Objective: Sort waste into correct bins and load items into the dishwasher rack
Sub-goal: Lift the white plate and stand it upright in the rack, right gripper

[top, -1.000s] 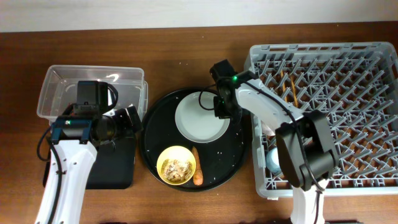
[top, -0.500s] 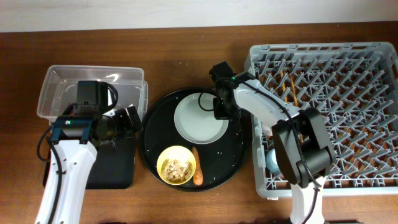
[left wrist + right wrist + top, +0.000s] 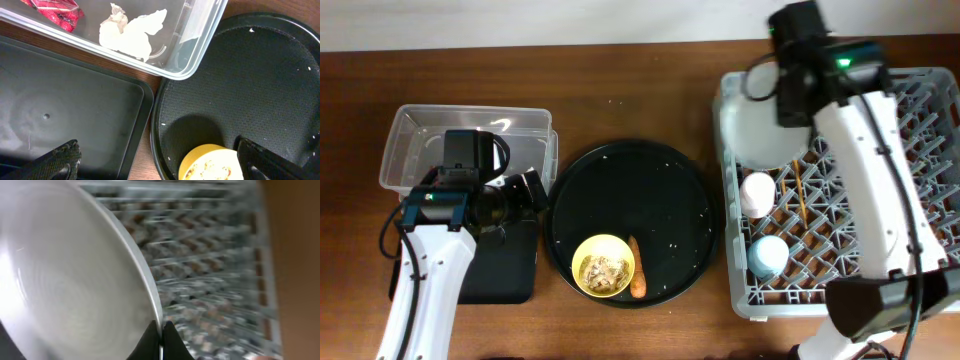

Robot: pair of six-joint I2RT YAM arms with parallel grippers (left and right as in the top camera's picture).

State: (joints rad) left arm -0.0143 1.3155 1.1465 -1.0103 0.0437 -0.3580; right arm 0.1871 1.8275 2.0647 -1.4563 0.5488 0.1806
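My right gripper should move the plate past the rack's edge and the chopsticks, since it hangs over them, and stand it among the rack's empty pegs.
My right gripper is shut on the rim of the pale grey round plate and holds it over the far left part of the grey dishwasher rack; the right wrist view shows the fingers pinching the plate. The white-pink cup, the blue cup and the chopsticks lie in the rack. The yellow bowl holds food scraps, with the carrot piece beside it. My left gripper is open above the black tray's edge. The red wrapper and the tissue lie in the clear tub.
The large round black tray sits mid-table with rice grains scattered on it. The shallow black tray lies in front of the clear tub, under my left arm.
My right gripper has lifted the plate off the round tray and swung it right and back, over the rack. The left arm has not moved.
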